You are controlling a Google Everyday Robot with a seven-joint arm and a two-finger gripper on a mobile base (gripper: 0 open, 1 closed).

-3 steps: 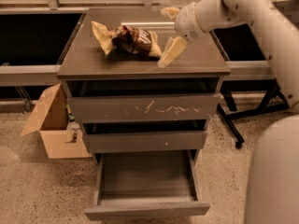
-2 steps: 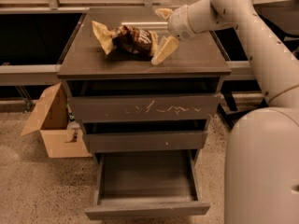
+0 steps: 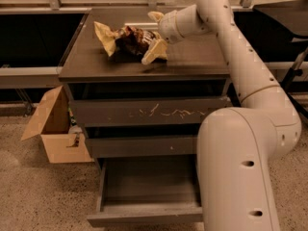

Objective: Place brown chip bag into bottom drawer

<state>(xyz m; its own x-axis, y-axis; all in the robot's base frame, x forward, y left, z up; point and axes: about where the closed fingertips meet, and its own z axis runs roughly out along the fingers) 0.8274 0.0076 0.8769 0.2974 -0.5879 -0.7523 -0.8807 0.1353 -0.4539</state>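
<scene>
The brown chip bag's tan end flares up on its own. The bag will stick out to the side instead of drooping when I lift it.
The brown chip bag, wrinkly with a dark brown middle and tan ends, lies on the cabinet top, left of centre. My gripper is at the bag's right end, open. One cream finger is behind the bag and the other is in front of it. The bottom drawer is pulled out below, a wide shallow grey tray with nothing visible in it.
The scratched top drawer and the middle drawer are partly open. An open cardboard box stands on the floor to the left of the cabinet. My white arm fills the right side of the view. Dark tables flank the cabinet.
My gripper has moved left along the cabinet top and now straddles the bag's right end. The bag has stayed where it was.
</scene>
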